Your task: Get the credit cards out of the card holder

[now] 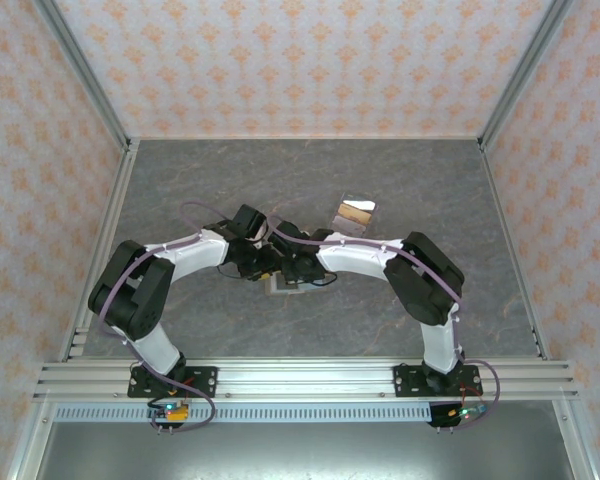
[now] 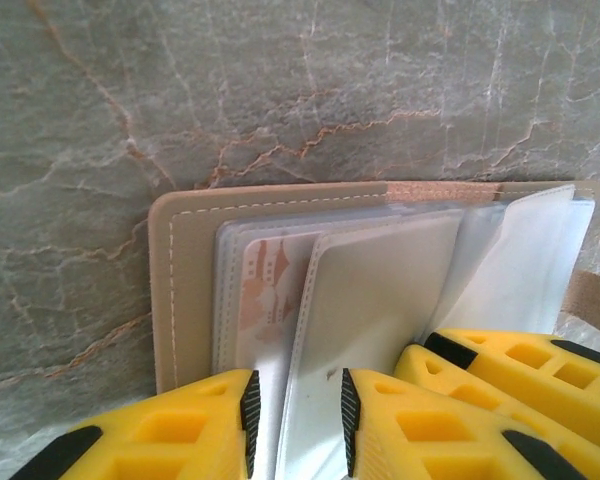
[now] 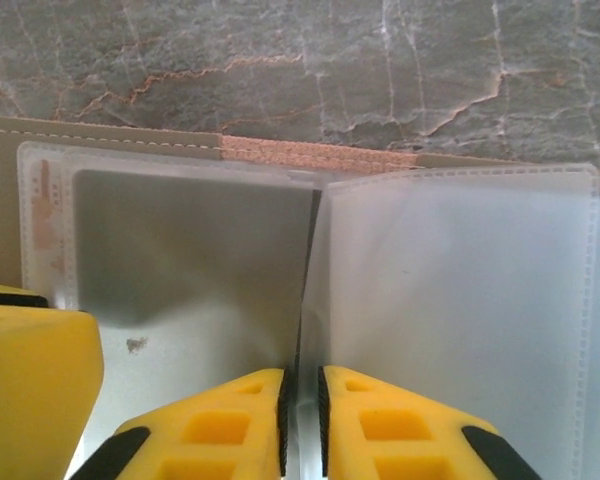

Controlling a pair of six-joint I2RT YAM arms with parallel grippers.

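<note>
A clear sleeve is leaning over the credit card with the pinkish print point(image 2: 268, 290), so the robot's left gripper should grab the sleeve's edge point(image 2: 308, 290) and flip it over to uncover the card.
The card holder point(image 2: 185, 290) lies open on the marble table under both wrists point(image 1: 283, 284). It has an olive-taupe cover and several clear sleeves. A credit card point(image 2: 265, 290) with a pale pinkish print sits in a left sleeve, and its edge point(image 3: 45, 215) shows through the plastic. My left gripper point(image 2: 298, 418) is open, its fingers straddling the edge of one upright sleeve point(image 2: 380, 300). My right gripper point(image 3: 302, 418) is shut on a thin clear sleeve point(image 3: 450, 300) standing on edge. The right gripper's fingers point(image 2: 500, 365) sit close beside the left gripper.
A glossy clear piece with tan and dark parts point(image 1: 356, 212) lies on the table beyond the arms. Metal rails and patterned walls close in the table on the left, right and far sides. Both forearms meet over the table's middle.
</note>
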